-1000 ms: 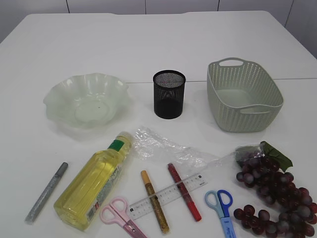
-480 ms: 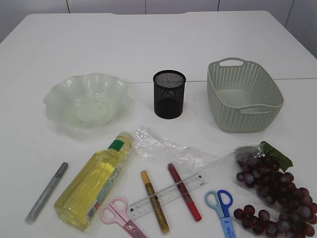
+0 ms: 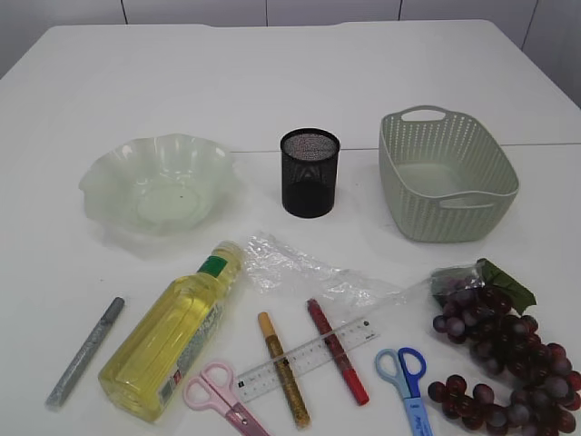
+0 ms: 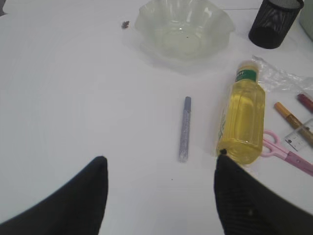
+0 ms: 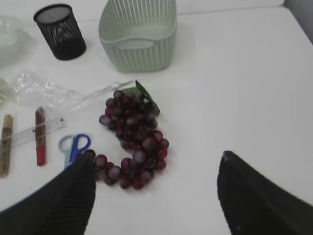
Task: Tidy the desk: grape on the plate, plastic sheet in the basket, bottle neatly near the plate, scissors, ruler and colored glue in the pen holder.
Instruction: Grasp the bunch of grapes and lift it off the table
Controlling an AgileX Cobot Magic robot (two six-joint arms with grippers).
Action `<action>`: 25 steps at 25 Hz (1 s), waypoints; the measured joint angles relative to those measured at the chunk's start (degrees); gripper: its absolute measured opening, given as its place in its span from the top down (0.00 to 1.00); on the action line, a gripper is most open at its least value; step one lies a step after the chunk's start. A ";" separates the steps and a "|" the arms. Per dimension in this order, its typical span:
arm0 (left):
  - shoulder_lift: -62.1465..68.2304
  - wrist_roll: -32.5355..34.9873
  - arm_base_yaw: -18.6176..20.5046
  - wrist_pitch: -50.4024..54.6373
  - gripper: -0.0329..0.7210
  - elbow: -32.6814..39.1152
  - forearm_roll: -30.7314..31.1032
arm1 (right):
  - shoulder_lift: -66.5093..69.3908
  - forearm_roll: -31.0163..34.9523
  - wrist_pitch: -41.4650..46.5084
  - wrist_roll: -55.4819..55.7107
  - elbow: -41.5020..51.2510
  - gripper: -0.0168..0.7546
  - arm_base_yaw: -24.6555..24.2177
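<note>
The grape bunch will sag and let its tail hang down when the robot lifts it, because the grape bunch's narrow tail [image 3: 468, 402] curls back in a loose hook.
A dark red grape bunch [image 3: 495, 350] [image 5: 131, 139] lies at the front right. A clear plastic sheet [image 3: 300, 268] lies mid-table. A bottle of yellow liquid [image 3: 171, 331] [image 4: 241, 117] lies on its side. Pink scissors [image 3: 222, 397], blue scissors [image 3: 404, 377], a clear ruler [image 3: 309, 356] and gold [image 3: 283, 370], red [image 3: 337, 351] and silver [image 3: 86, 351] [image 4: 184, 128] glue pens lie at the front. The wavy glass plate [image 3: 104, 177], black mesh pen holder [image 3: 310, 172] and green basket [image 3: 399, 186] stand behind. My left gripper [image 4: 160, 161] and right gripper [image 5: 156, 156] are open and empty, above the table.
Neither arm shows in the exterior view. A small dark speck [image 4: 125, 23] lies left of the plate in the left wrist view. A table seam runs behind the pen holder.
</note>
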 joint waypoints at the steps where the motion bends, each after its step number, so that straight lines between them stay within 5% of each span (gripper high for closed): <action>1: 1.75 0.12 0.00 0.00 0.30 -0.54 -0.08 | 2.57 0.21 0.46 0.20 -0.14 0.24 0.00; 12: 21.44 -1.76 0.00 -10.20 0.30 -1.60 -4.28 | 35.67 5.32 -4.87 2.75 -2.16 0.24 0.00; 25: 31.75 -3.47 -0.94 -9.32 0.32 -5.37 -6.96 | 67.56 6.09 -11.61 -0.54 -8.26 0.24 0.00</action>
